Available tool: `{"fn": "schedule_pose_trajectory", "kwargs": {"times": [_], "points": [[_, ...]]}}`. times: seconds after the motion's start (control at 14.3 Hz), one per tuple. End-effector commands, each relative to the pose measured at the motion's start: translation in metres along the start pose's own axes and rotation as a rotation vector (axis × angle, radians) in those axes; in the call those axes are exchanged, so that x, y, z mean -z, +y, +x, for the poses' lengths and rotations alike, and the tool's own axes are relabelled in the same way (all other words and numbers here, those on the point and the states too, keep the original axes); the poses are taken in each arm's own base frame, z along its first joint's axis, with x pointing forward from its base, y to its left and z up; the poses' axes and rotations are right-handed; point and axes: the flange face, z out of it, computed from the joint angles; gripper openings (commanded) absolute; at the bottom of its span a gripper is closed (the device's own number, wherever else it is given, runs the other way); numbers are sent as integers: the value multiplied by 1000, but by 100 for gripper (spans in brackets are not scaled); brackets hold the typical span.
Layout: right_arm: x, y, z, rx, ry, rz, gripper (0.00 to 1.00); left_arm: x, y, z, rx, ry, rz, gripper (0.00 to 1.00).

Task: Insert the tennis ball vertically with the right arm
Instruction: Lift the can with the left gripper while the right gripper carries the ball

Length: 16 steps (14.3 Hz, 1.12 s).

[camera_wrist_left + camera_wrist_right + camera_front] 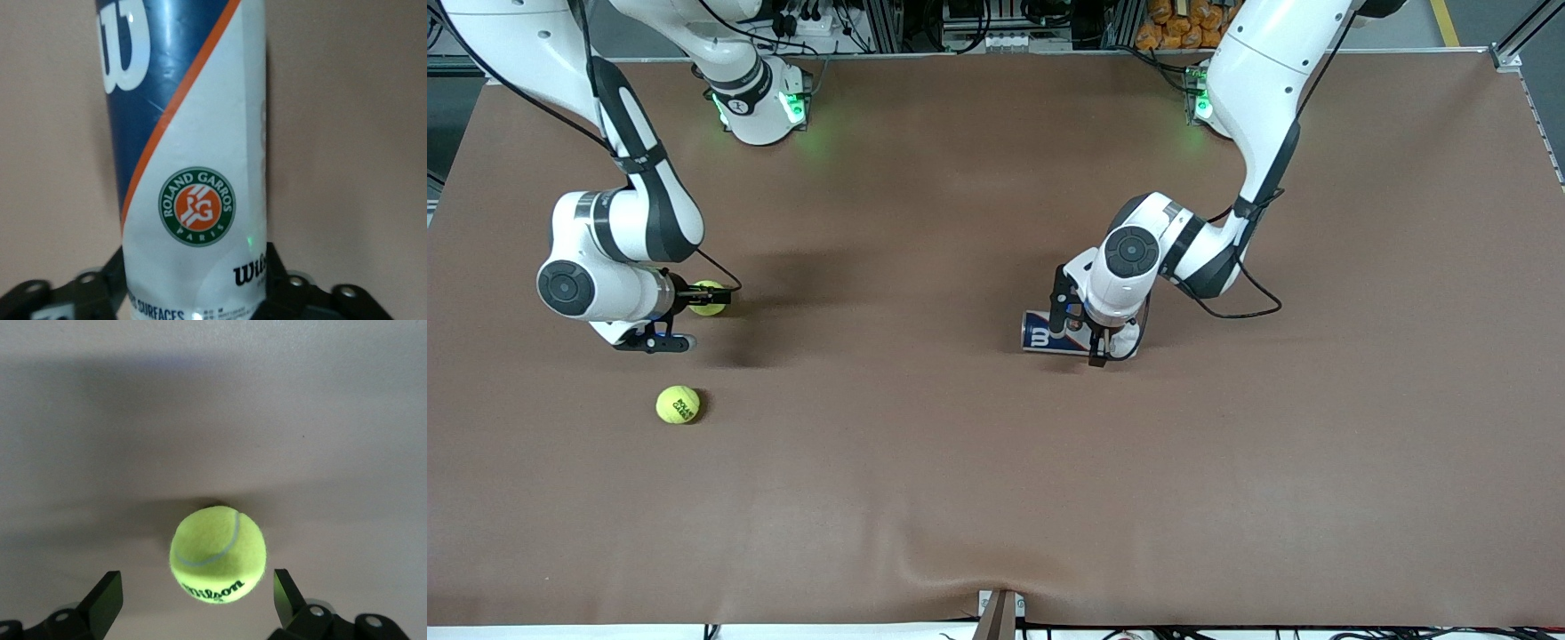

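Observation:
My gripper will insert the tennis ball (708, 308), which looks a little narrower than the ball can (1051, 335), so I expect the tennis ball to drop deep inside.
A yellow tennis ball (708, 298) (217, 555) lies on the brown table near the right arm's end. My right gripper (704, 320) (198, 600) is low over it and open, one finger on each side and a gap to both. A second tennis ball (678, 404) lies nearer to the front camera. A blue, white and orange ball can (1040, 333) (193, 133) lies on its side toward the left arm's end. My left gripper (1079, 333) (197, 293) is shut on the can, with black fingers (280, 280) pressed against both sides.
The brown table cover (996, 498) has a wrinkle near its front edge. A small bracket (1000, 609) sits at that edge. Both arm bases stand along the table's back edge, with cables trailing from the wrists.

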Motion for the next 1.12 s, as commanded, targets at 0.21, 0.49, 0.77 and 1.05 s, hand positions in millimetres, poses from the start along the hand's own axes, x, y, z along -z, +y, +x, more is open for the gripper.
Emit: {"fn": "schedule_pose_trajectory", "kwargs": {"times": [0.21,0.49,0.77,1.05], "points": [[-18,16,2,18,0,30,100,29,-11,2,-16,16,65,45],[-37,21,6,8,-14,36,100,67,-32,11,47,92,106,57],[-40,20,6,9,-22,36,100,83,-46,-4,114,209,88,55],[-43,18,5,11,-28,36,48,99,-70,-28,111,389,83,55]]}}
